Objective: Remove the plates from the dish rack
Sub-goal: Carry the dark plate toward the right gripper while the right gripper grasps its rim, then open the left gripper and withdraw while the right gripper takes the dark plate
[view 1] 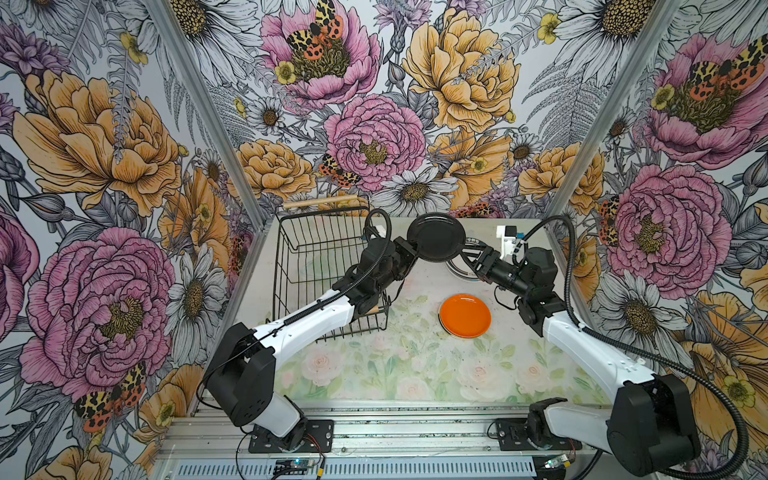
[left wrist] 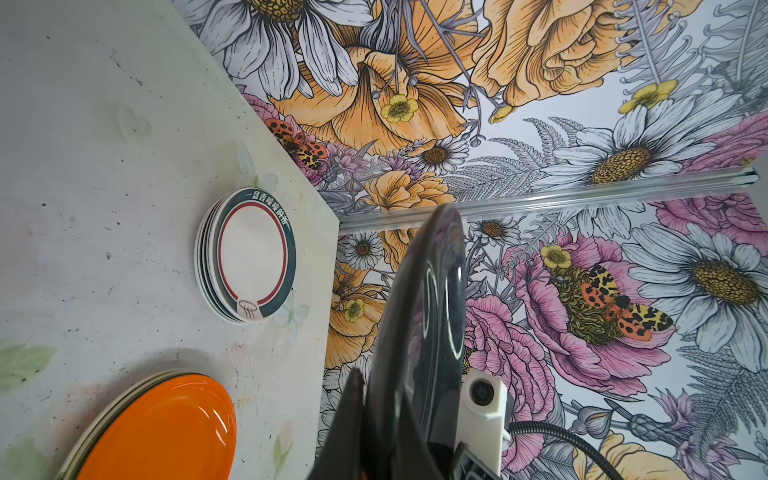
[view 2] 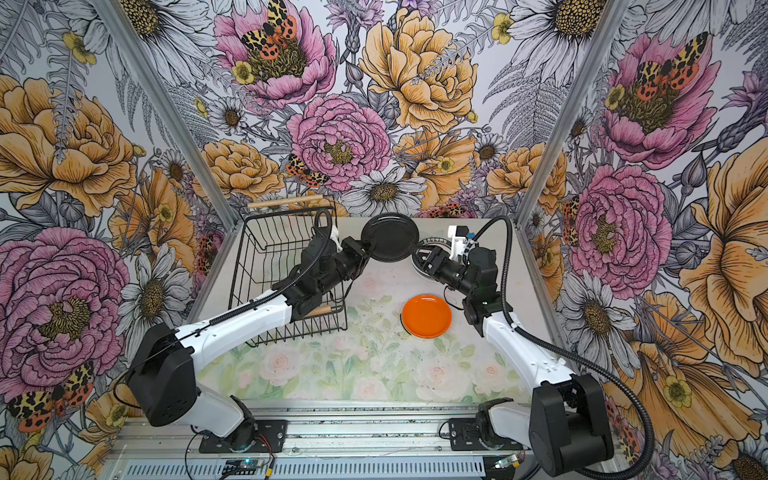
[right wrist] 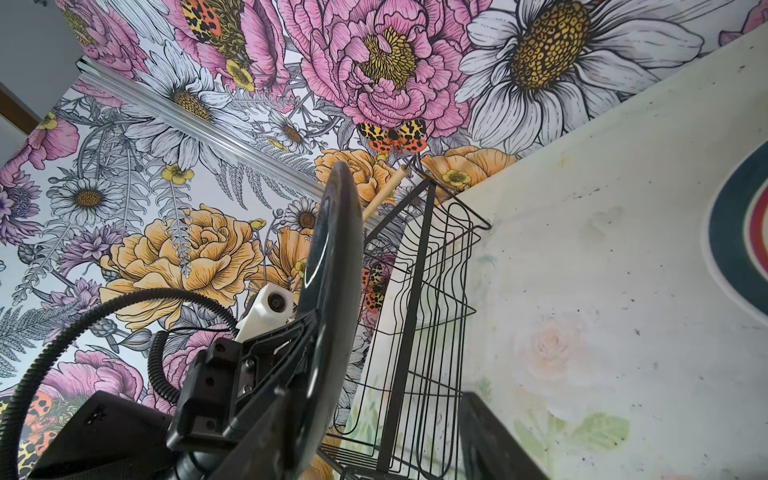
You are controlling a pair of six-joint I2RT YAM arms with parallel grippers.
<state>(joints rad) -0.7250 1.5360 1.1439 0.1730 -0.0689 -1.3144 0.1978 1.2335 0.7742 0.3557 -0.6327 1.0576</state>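
Observation:
I should take the black plate's free rim (view 1: 462,240) with my right gripper and lay the black plate on the orange plate's stack (view 1: 465,316), because my left gripper is holding the black plate away from that stack.
A black plate (view 1: 436,237) (view 2: 390,237) is held roughly flat in the air between the two arms, right of the dish rack (view 1: 291,266) (view 2: 249,266). My left gripper (view 1: 409,254) (view 2: 366,251) is shut on its left rim; in the left wrist view the plate (left wrist: 428,311) rises from the pinching jaws (left wrist: 374,424). My right gripper (view 1: 467,255) (view 2: 419,257) is open at the plate's right rim. In the right wrist view one finger lies against the plate (right wrist: 332,270) and the other stands well apart (right wrist: 380,436).
An orange plate (view 1: 465,315) (view 2: 426,316) (left wrist: 166,432) tops a small stack at mid-table. A stack of white plates with dark green and red rims (left wrist: 253,253) (right wrist: 744,232) lies near the back wall, under the right gripper. The wire rack (right wrist: 432,291) fills the back left corner.

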